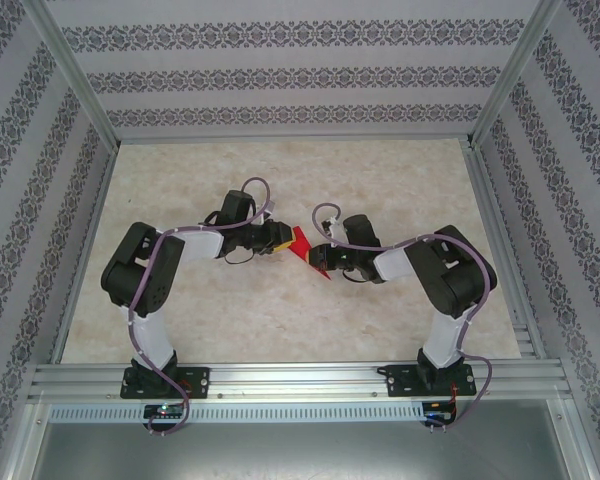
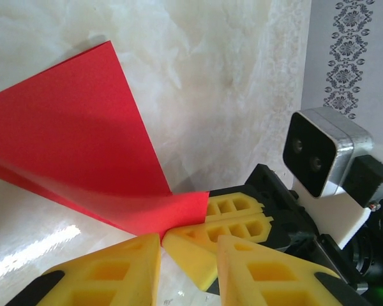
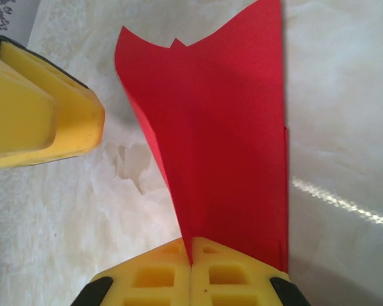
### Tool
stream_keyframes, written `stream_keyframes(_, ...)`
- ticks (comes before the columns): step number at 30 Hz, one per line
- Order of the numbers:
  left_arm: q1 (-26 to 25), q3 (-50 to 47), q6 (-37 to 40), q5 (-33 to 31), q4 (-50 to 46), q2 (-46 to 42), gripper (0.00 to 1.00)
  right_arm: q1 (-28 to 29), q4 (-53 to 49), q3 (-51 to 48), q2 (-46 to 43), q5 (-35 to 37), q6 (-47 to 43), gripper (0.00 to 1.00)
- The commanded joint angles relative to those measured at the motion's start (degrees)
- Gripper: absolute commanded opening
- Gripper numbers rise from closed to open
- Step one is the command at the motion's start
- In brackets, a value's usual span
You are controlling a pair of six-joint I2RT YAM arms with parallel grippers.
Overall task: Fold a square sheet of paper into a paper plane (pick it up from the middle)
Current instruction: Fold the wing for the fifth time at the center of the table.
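I can see the red paper's side [image 3: 129, 71] spread open beyond my right gripper's pinch, so next I push that side [image 3: 150, 139] inward with my left gripper while my right gripper pinches the paper's narrow end.
The bright red sheet of paper [image 1: 303, 247] is folded into a small pointed shape and lies on the table between the two arms. My right gripper [image 3: 191, 260] is shut on its narrow end, and the creased paper [image 3: 230, 140] fans away from the jaws. In the left wrist view the paper [image 2: 70, 134] curls up off the table, with the right gripper [image 2: 179, 233] pinching its corner. My left gripper [image 2: 188, 250] faces it with jaws apart on either side of the right gripper's tip, and nothing is pinched between its fingers [image 2: 115, 274]. Both left fingers [image 3: 38, 121] appear at the upper left of the right wrist view.
The marbled tabletop [image 1: 280, 180] is fenced by aluminium rails [image 1: 300, 375] at the near edge and patterned walls [image 1: 280, 70] on three sides. The right arm's wrist camera [image 2: 325, 159] sits close in front of the left gripper.
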Motion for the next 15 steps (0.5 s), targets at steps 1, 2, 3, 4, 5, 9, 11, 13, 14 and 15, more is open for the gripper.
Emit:
stream_keyframes(1,-1.05,1.28,-0.58,1.15,3.38,1.63,0.3,-0.85,-0.44,1.38,1.2,-1.45,0.82,0.0)
stream_keyframes(2,-1.16,1.27,-0.51,1.24,3.38,1.84,0.3,-0.94,-0.47,1.47,1.34,-1.44,0.83,0.0)
stream_keyframes(3,-1.19,1.39,-0.5,1.32,3.38,2.05,0.3,-1.08,-0.48,1.46,1.51,-1.52,1.01,0.0)
stream_keyframes(4,-1.21,1.4,-0.47,1.41,3.38,2.23,0.29,-1.18,-0.54,1.45,1.61,-1.48,1.12,0.0)
stream_keyframes(5,-1.26,1.37,-0.36,1.51,3.38,2.44,0.29,-1.25,-0.7,1.49,1.65,-1.46,1.17,0.0)
stream_keyframes(9,-1.3,1.53,-0.23,1.67,3.55,3.29,0.29,-1.76,-0.53,1.64,2.16,-1.98,1.8,0.0)
stream_keyframes(11,-1.43,1.68,-0.23,1.89,3.77,3.74,0.28,-1.91,-0.58,1.81,2.39,-2.62,2.11,0.0)
stream_keyframes(13,-1.49,1.85,-0.3,2.08,4.09,4.13,0.28,-2.0,-0.71,2.13,2.66,-3.15,2.45,0.0)
stream_keyframes(14,-1.58,1.91,-0.32,2.26,4.25,4.29,0.28,-2.08,-0.86,2.21,2.78,-3.36,2.5,0.0)
stream_keyframes(15,-1.61,2.02,-0.24,2.35,4.44,4.43,0.28,-2.08,-0.91,2.39,2.87,-3.67,2.71,0.0)
